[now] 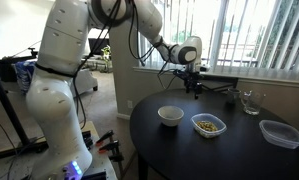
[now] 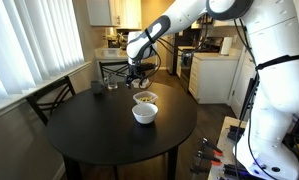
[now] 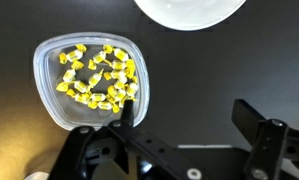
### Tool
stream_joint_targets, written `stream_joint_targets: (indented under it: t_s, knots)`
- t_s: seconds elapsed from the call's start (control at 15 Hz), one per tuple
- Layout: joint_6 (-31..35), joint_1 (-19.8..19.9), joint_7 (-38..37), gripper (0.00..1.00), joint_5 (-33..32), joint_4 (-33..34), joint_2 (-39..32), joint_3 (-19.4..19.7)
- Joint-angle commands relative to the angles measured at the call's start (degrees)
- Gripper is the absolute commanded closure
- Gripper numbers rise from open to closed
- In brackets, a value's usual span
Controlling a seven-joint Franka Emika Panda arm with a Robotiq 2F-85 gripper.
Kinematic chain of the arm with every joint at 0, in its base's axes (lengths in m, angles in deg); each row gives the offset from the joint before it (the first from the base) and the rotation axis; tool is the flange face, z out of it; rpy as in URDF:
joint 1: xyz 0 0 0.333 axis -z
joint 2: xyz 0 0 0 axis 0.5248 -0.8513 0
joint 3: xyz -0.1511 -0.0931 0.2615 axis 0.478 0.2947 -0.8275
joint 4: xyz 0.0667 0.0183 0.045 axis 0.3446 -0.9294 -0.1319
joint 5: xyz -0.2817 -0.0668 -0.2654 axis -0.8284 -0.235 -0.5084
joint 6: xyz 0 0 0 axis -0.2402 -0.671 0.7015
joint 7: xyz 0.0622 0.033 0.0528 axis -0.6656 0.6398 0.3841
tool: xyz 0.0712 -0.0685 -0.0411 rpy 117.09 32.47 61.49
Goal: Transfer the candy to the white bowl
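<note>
The gripper's open fingers line up across the clear container's rim (image 1: 209, 115), with free table (image 3: 189, 100) beside it, so the robot should now go down until they straddle the container's rim, and then close them.
The candy (image 3: 97, 76) is a heap of small yellow pieces in a clear shallow container (image 3: 51, 105), seen from above in the wrist view. It also shows in both exterior views (image 1: 208, 125) (image 2: 145, 98). The white bowl (image 1: 170, 115) (image 2: 145, 113) stands beside it on the round black table; its rim shows at the top of the wrist view (image 3: 189, 10). My gripper (image 3: 189, 112) hangs above the table, open and empty, one finger over the container's edge, the other over bare table. It also shows in both exterior views (image 1: 195, 88) (image 2: 139, 78).
A second clear container (image 1: 281, 133) lies near the table's edge. A drinking glass (image 1: 250, 101) and a dark cup (image 1: 230, 97) stand at the back, near the window. A chair (image 2: 51, 100) stands by the table. Blinds cover the window.
</note>
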State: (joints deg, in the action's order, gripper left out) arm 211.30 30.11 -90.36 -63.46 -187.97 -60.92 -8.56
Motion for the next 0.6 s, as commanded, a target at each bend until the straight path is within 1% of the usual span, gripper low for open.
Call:
stream_joint_targets:
  t_s: [0.0,0.13,0.33,0.53]
  knots:
    - [-3.2,-0.2,-1.7,0.0,-2.9,12.9,-11.2,1.6]
    - [-5.2,-0.2,-1.7,0.0,-3.6,18.7,-16.4,2.5]
    - [-9.5,0.3,-0.7,0.0,-3.6,25.8,-22.0,3.0]
    - [-16.3,1.7,0.5,0.0,-2.5,32.9,-26.9,2.6]
